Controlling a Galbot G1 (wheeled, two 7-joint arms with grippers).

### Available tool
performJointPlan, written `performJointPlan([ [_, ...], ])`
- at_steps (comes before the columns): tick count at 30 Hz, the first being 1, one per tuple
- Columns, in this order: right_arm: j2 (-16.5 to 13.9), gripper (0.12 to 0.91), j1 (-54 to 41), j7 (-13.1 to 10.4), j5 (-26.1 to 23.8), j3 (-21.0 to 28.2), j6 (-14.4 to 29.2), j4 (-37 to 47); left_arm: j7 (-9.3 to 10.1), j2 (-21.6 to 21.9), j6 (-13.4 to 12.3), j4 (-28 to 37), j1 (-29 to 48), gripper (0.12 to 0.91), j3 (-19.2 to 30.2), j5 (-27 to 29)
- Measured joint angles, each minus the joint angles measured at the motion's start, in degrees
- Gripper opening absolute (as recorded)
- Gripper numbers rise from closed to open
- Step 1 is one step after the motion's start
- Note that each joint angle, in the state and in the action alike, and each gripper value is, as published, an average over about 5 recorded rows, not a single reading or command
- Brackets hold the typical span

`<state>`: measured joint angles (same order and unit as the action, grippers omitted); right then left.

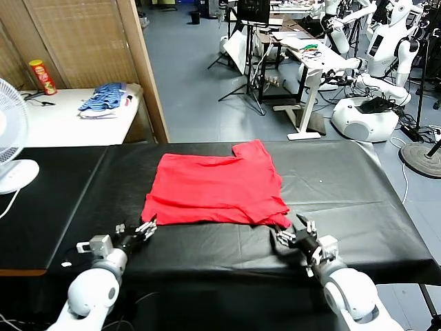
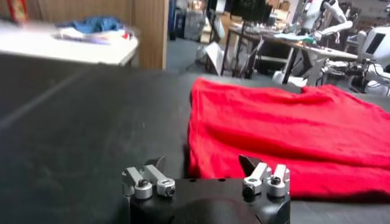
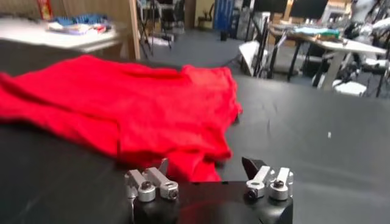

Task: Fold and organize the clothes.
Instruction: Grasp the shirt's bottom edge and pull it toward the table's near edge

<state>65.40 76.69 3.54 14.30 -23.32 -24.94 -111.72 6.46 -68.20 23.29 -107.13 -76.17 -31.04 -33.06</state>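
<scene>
My left gripper and right gripper should pull the T-shirt's near corners (image 1: pixel 280 217) toward me before folding the T-shirt's far edge, because the T-shirt's far sleeve (image 1: pixel 252 149) reaches the table's far edge.
The clothes, one bright red T-shirt (image 1: pixel 213 186), lie partly folded in the middle of the black table (image 1: pixel 344 186), with a sleeve pointing to the far side. My left gripper (image 1: pixel 141 229) sits at the shirt's near left corner. In the left wrist view this gripper (image 2: pixel 203 164) is open, and the shirt (image 2: pixel 274 128) has its edge just past the fingertips. My right gripper (image 1: pixel 293 234) is at the near right corner. In the right wrist view it (image 3: pixel 206 165) is open too, and a bunched corner of the shirt (image 3: pixel 122 103) reaches into the gap, not pinched.
A white fan (image 1: pixel 10 138) stands on the table's left end. Behind it a white side table carries blue striped clothes (image 1: pixel 103 96) and a red can (image 1: pixel 43 76). A wooden post (image 1: pixel 145 69) rises at the back. Other robots (image 1: pixel 372 103) and desks fill the far right.
</scene>
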Motion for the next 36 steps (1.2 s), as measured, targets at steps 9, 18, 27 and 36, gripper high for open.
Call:
performJointPlan([
  [9,-1.0,0.122,0.2,-3.0,4.0,-0.6,-4.1,-1.8,-0.16,0.4,-0.2,1.1,-0.5,0.249,-0.1,-0.3],
  [18,-3.5,0.122,4.8,-6.6,9.9,-3.5,-13.5,-8.4,1.77,3.3,1.6,-3.3,-4.3,0.127,-0.2,6.8],
  [27,-3.6,0.184,12.7,-6.8,10.7,-6.5,-14.6,-13.7,1.49,6.9,2.6,-11.7,-13.0,0.127,-2.0,7.9],
  [36,-5.3,0.655,17.2,-6.7,11.8,-10.0,-16.9,-20.2,3.85,7.2,6.3,-16.8,-18.3,0.337,-3.5,8.6],
])
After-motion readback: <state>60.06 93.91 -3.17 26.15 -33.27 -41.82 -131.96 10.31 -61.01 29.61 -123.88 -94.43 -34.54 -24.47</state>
